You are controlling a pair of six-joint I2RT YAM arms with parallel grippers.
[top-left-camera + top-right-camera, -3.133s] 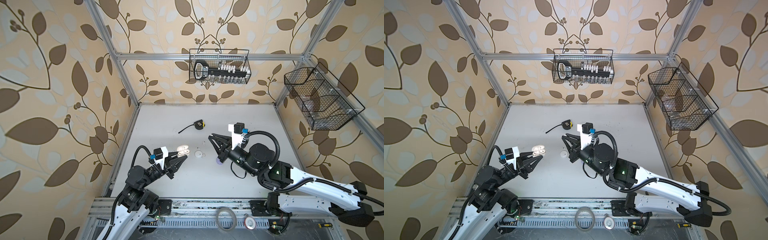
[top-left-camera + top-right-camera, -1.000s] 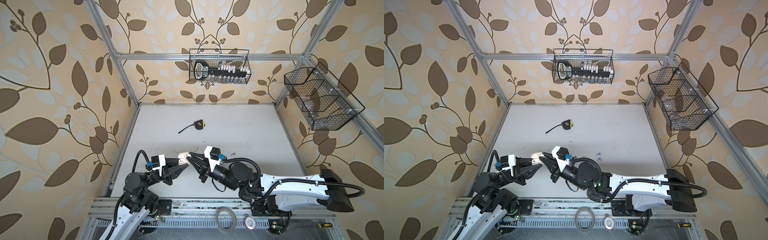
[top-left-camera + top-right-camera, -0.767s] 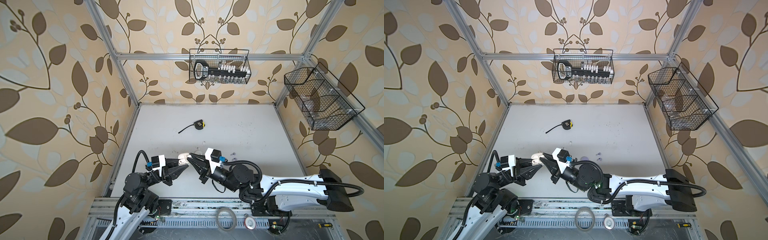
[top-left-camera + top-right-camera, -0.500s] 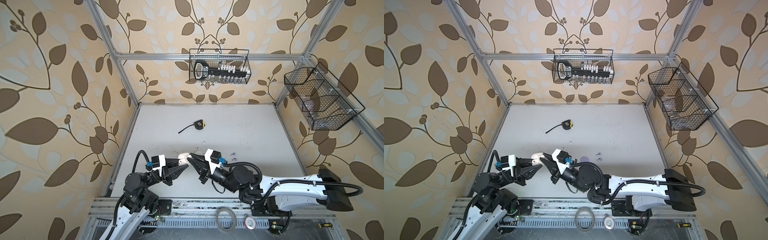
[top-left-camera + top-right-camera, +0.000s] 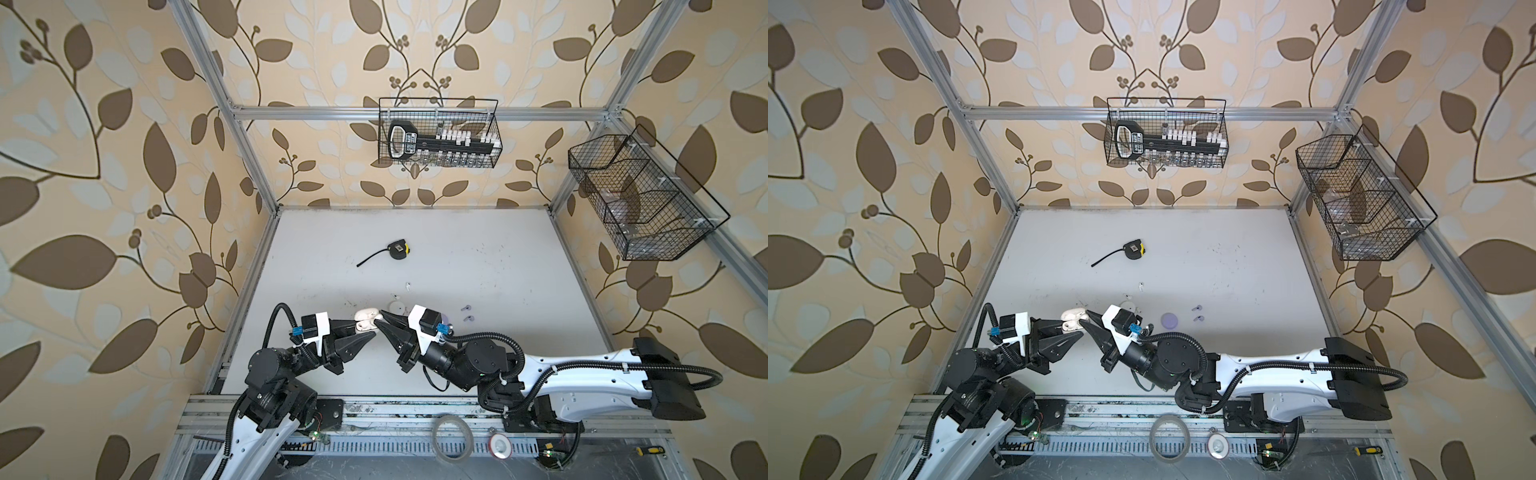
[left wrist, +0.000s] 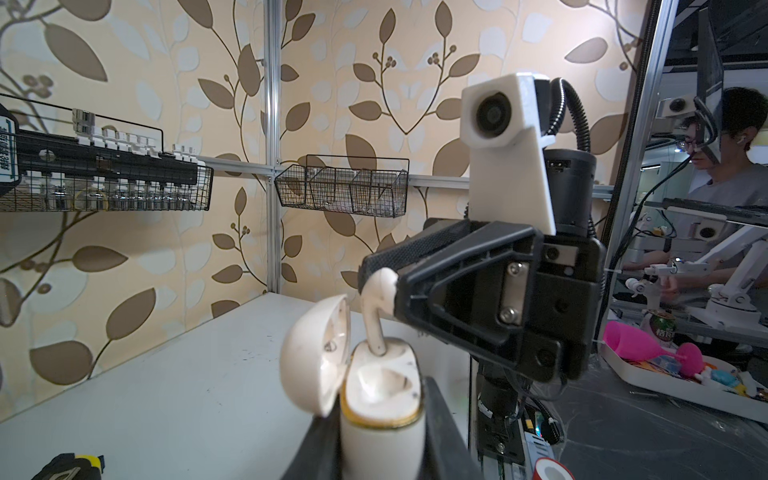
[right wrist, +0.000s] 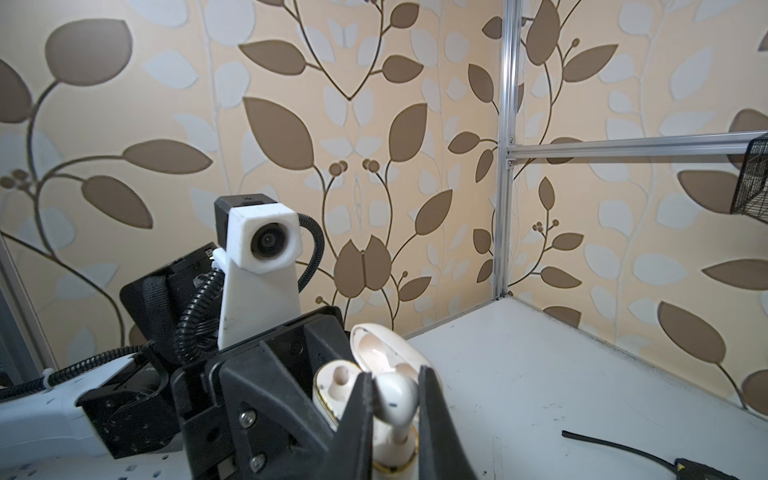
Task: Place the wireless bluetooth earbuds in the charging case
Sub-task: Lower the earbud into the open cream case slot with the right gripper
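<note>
I should open my right gripper, back off and push the earbud's head point(image 6: 380, 288) down with closed fingers, as the cream earbud's stem point(image 6: 373, 331) stands partly outside the case's socket.
My left gripper point(image 6: 380, 440) is shut on a cream charging case point(image 6: 382, 399), upright with its lid point(image 6: 316, 357) hinged open. My right gripper point(image 7: 392, 386) is shut on the head of a cream earbud point(image 7: 395, 399), whose stem tip sits in one socket of the case. The other socket point(image 7: 340, 376) is empty. In both top views the two grippers meet tip to tip at the case point(image 5: 365, 320) point(image 5: 1073, 319), front left of the table. Two white earbuds point(image 5: 408, 285) point(image 5: 395, 296) and two lavender earbuds point(image 5: 466, 308) point(image 5: 470, 318) lie loose.
A white case point(image 5: 397, 307) and a lavender case point(image 5: 1169, 319) lie by my right wrist. A tape measure point(image 5: 399, 251) sits mid-table. Wire baskets point(image 5: 438, 137) point(image 5: 640, 199) hang on the back and right walls. A tape roll point(image 5: 452, 432) lies on the front rail.
My right gripper came from mid-table leftward to the case held by my left gripper. Over the last second both arms have barely moved.
</note>
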